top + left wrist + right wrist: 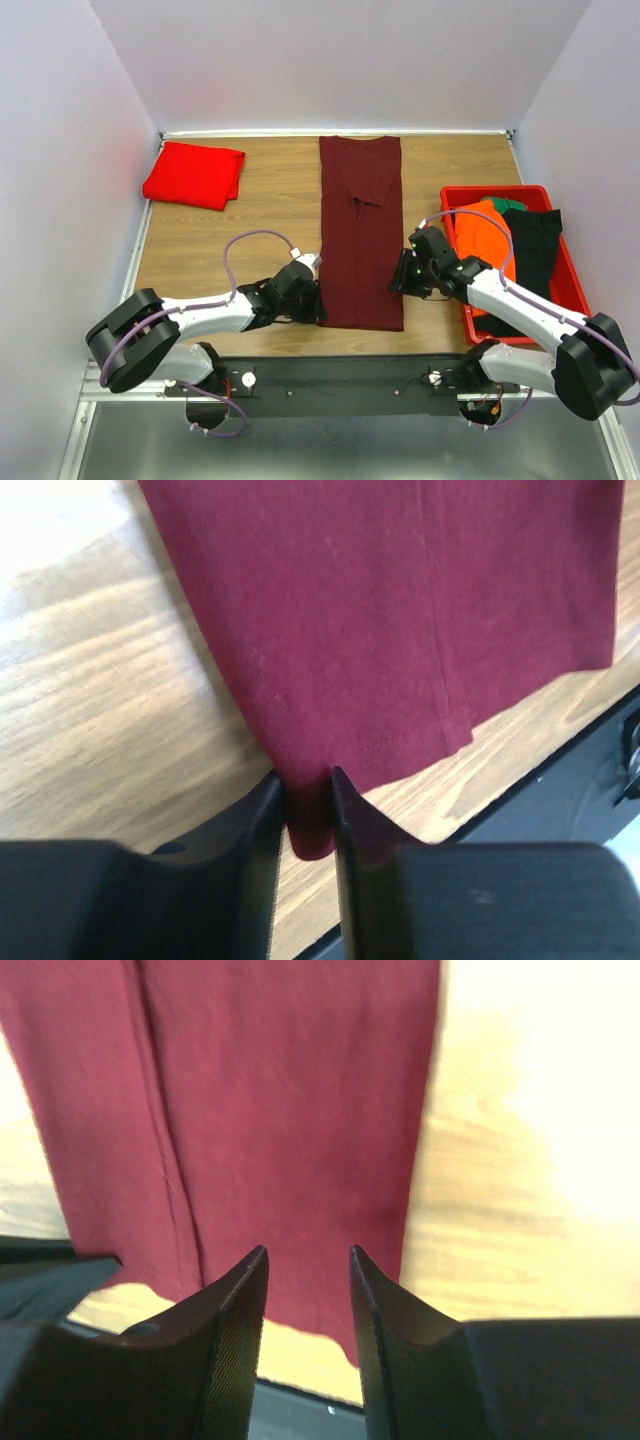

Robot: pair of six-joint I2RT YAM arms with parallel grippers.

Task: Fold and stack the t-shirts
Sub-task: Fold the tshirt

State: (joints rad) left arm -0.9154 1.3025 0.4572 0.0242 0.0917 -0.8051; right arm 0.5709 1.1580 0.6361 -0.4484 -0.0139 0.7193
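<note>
I expect the maroon t-shirt's hem (pixel 362 326) to fold over and cover the t-shirt's side flaps when I carry it, since they meet flat along a middle line (pixel 357 250).
A dark maroon t-shirt (pixel 360 230) lies folded into a long narrow strip down the middle of the wooden table. A bright red t-shirt (pixel 195 175) sits folded at the back left. My left gripper (pixel 316 306) is at the strip's near left corner. In the left wrist view its fingers (pixel 303 780) are shut on that corner of maroon cloth (pixel 400 610). My right gripper (pixel 402 280) hovers at the strip's right edge near the hem. In the right wrist view it (pixel 308 1252) stands open over the maroon cloth (pixel 280 1100) with nothing pinched.
A red bin (pixel 452 200) stands at the right, holding orange cloth (pixel 485 235), black cloth (pixel 535 250) and a bit of green. A black rail (pixel 340 375) runs along the table's near edge. White walls close in the back and both sides.
</note>
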